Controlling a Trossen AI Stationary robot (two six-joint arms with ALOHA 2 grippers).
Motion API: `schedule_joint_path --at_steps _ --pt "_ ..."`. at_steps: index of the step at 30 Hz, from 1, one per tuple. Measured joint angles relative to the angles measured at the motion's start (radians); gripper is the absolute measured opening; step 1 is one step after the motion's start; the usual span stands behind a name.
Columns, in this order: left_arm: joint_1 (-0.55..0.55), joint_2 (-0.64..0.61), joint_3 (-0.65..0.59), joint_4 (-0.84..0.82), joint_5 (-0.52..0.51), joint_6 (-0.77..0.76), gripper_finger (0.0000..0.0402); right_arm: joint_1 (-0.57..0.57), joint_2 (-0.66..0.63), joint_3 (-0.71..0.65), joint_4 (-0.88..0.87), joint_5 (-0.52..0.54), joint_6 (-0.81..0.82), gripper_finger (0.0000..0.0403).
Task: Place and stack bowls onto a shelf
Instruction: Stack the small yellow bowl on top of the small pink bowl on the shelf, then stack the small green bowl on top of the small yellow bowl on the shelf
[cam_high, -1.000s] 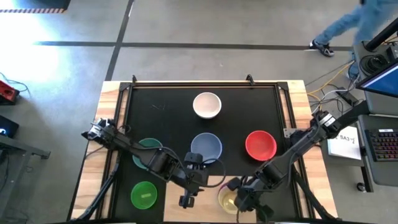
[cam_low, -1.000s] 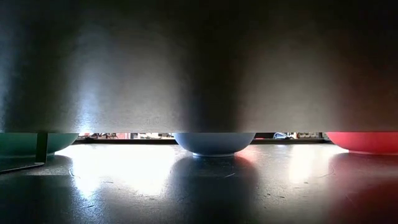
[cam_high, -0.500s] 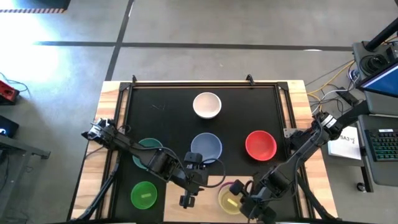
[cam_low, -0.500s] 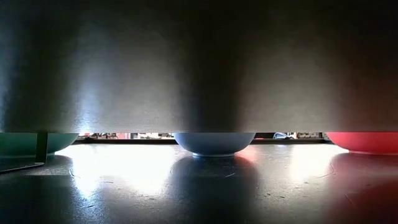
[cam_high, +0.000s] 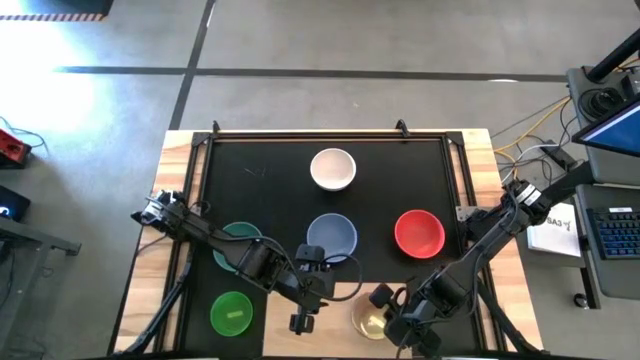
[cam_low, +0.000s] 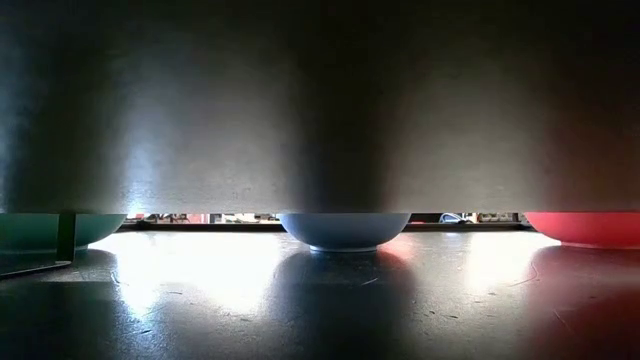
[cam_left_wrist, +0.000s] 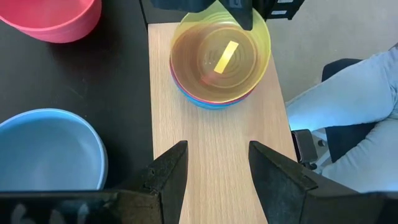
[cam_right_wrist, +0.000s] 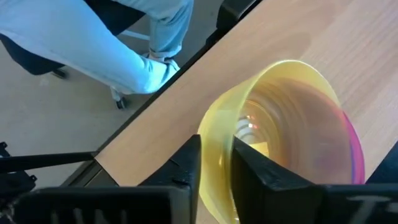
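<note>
The yellow bowl's held side (cam_right_wrist: 231, 115) is tilted high above the magenta bowl. Next, my right gripper opens, closes its fingers and pushes the yellow bowl down (cam_right_wrist: 260, 127) until it is level.
On the pale wood shelf (cam_left_wrist: 214, 134) at the table's near edge, a yellow bowl (cam_left_wrist: 219, 53) sits nested in a magenta bowl (cam_left_wrist: 186, 81) and a cyan bowl (cam_left_wrist: 208, 101). My right gripper (cam_right_wrist: 214, 158) is shut on the yellow bowl (cam_high: 370, 315). My left gripper (cam_left_wrist: 214, 149) hovers open over the shelf, left of the stack. The white bowl (cam_high: 332, 168), pale blue bowl (cam_high: 331, 236), red bowl (cam_high: 419, 232) and green bowl (cam_high: 232, 313) stand on the black mat. The teal bowl (cam_high: 235, 240) is partly under my left arm. My right gripper pinches the yellow bowl's wall at the rim (cam_right_wrist: 217, 140) on its right near side, one finger (cam_right_wrist: 258, 171) inside the bowl and one finger (cam_right_wrist: 186, 165) outside, slanting down from the table's right near side. The bowl sits nested in the stack on the shelf.
The shelf is bare between my left gripper and the stack. A seated person's legs (cam_right_wrist: 93, 50) and a chair base show just beyond the table's near edge. In the low view a dark panel (cam_low: 320, 100) blocks everything but the bowls' bases.
My right gripper has shifted a little toward the table's right with the yellow bowl. A strip of magenta rim that showed beside the yellow bowl half a second ago is now covered. A person at the far right of the room has walked out of view.
</note>
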Motion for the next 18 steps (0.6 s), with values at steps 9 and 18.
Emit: schedule_joint_path --at_steps 9,18 --pt "0.0 0.0 0.0 0.0 0.0 0.0 0.0153 0.007 -0.002 0.059 -0.045 -0.03 -0.001 0.0119" --pt "0.0 0.0 0.0 0.0 -0.016 0.01 0.0153 0.013 -0.002 0.062 -0.05 -0.063 0.024 0.0075"
